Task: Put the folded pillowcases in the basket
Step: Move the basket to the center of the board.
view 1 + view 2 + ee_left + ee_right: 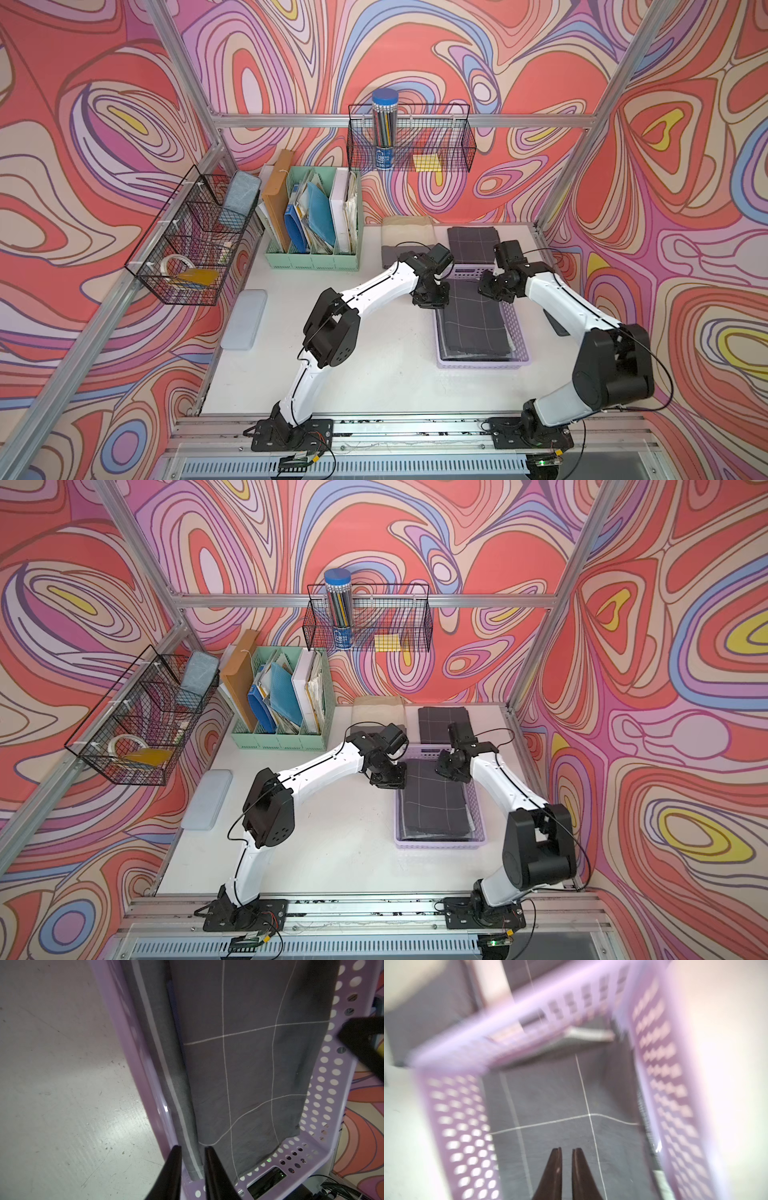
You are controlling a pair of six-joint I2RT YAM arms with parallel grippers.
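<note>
Next, my left gripper grips the basket's long rim [437,334] and drags the basket clear, because the lavender basket takes up the space in front [472,272] of the dark checked cloth.
The lavender basket [482,362] [440,842] stands on the white table right of centre. A dark grey folded pillowcase [473,324] [432,800] [249,1064] [550,1101] with thin white grid lines lies flat inside it, on top of a grey cloth with a pale stripe [178,1084]. My left gripper [432,305] [192,1148] hangs over the basket's left edge. Its jaws are a little apart above the striped edge, which lies flat and unpinched. My right gripper [490,291] [566,1149] is over the far right part. It is all but shut, with only a slit and nothing in it. The right wrist view is blurred.
Behind the basket lie another dark checked folded cloth [473,245] and a beige one [407,232]. A green file organiser [316,224] stands at the back left. Black wire baskets [191,241] [409,141] hang on the walls. A pale flat case [245,320] lies left.
</note>
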